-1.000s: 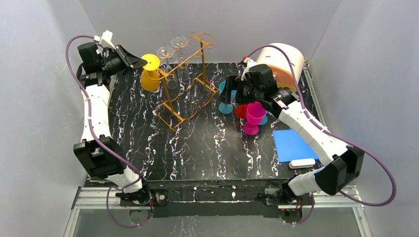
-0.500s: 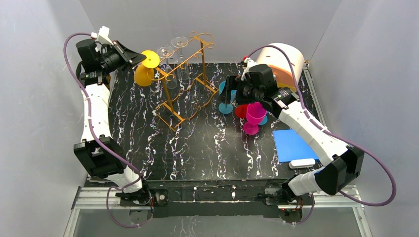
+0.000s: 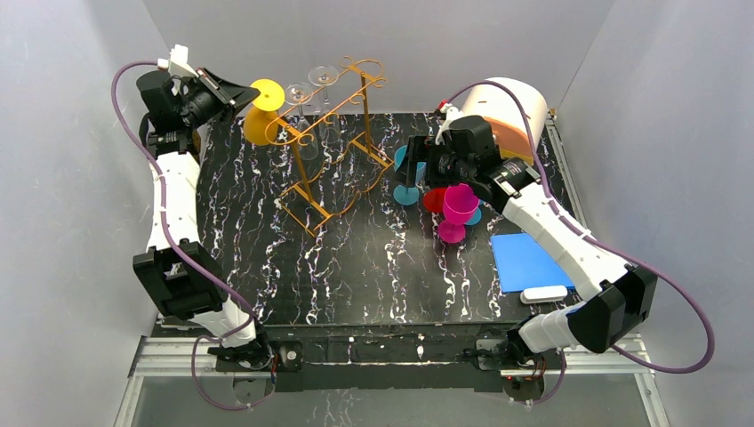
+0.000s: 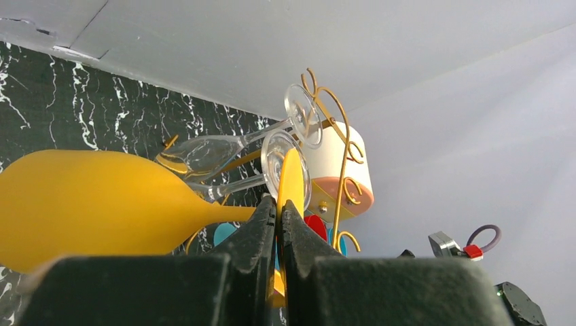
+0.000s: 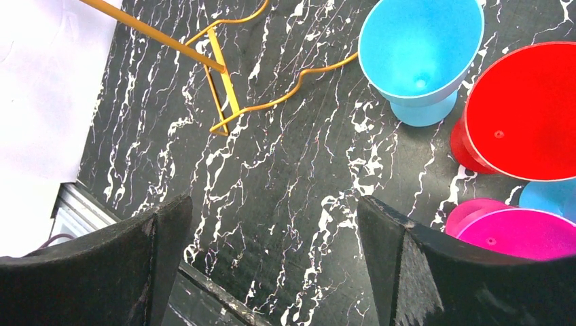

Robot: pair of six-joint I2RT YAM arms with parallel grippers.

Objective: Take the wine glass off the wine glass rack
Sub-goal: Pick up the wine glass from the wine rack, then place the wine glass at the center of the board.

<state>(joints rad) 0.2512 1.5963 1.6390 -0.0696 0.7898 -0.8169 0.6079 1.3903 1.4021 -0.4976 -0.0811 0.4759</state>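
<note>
The robot's left gripper is holding the yellow wine glass's foot (image 3: pixel 268 94) too far away for the right gripper to reach, so the robot should bring the glass to the open middle (image 3: pixel 378 240) and pass it over.
A yellow wine glass (image 3: pixel 256 126) hangs tilted beside the curled left ends of the gold wine glass rack (image 3: pixel 345 133). My left gripper (image 3: pixel 244 93) is shut on its round foot (image 4: pixel 292 178). In the left wrist view the yellow bowl (image 4: pixel 88 204) points left, and the black fingers (image 4: pixel 255 231) pinch the foot's edge. Two clear wine glasses (image 3: pixel 298 94) hang from the rack rails behind it, their feet (image 4: pixel 302 114) side by side. My right gripper (image 5: pixel 272 204) is open over bare table, right of the rack.
Blue (image 5: pixel 421 54), red (image 5: pixel 523 115) and pink (image 5: pixel 516 234) plastic glasses stand right of the rack. The rack's foot bar (image 5: pixel 224 102) lies near my right gripper. A white cylinder (image 3: pixel 511 107) sits at the back right. A blue pad (image 3: pixel 525 260) lies at the right edge.
My left gripper has drawn back to the left and upward with the yellow glass, carrying its foot away from the rack's curled ends. The right arm has not moved.
</note>
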